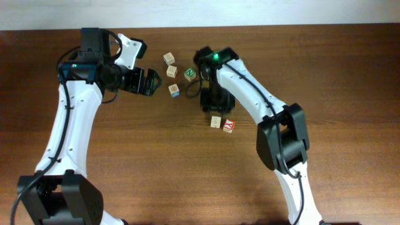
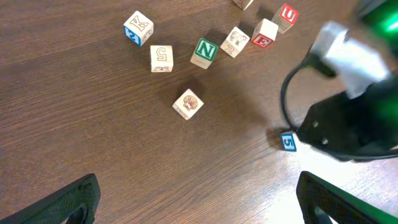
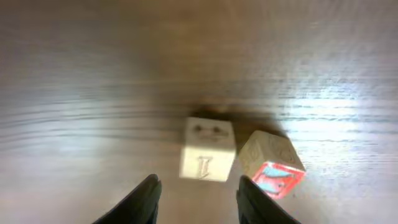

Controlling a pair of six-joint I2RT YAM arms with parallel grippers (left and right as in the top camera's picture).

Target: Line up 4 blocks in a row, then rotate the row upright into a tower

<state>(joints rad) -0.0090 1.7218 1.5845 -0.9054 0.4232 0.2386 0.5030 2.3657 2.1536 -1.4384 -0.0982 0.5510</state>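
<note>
The red-printed block [image 1: 229, 126] sits crooked to the pale block [image 1: 215, 122] with a gap, so I need to make the two flush and square with my right gripper before I get another block.
Two small wooden blocks lie together on the table: a pale block [image 1: 215, 122] [image 3: 208, 157] with a faint upright letter, and beside it a block with a red-printed face [image 1: 229, 125] [image 3: 272, 163]. My right gripper [image 1: 212, 107] [image 3: 198, 186] hangs open just short of the pale block, which lies ahead of the fingertips and not between them. Further back lie a green "N" block [image 1: 189, 74] [image 2: 204, 52], a red "E" block [image 2: 265, 33] and a red "U" block [image 2: 287, 14]. My left gripper [image 1: 149, 81] [image 2: 196, 186] is wide open over bare wood.
Other cubes lie around: a blue-edged cube [image 1: 175, 90], a "5" cube [image 2: 161, 58], a blue "K" cube [image 2: 138, 28], a shell-picture cube [image 2: 188, 104] and a "2" cube [image 2: 235, 42]. The right arm [image 1: 250, 94] crosses the table behind the pair.
</note>
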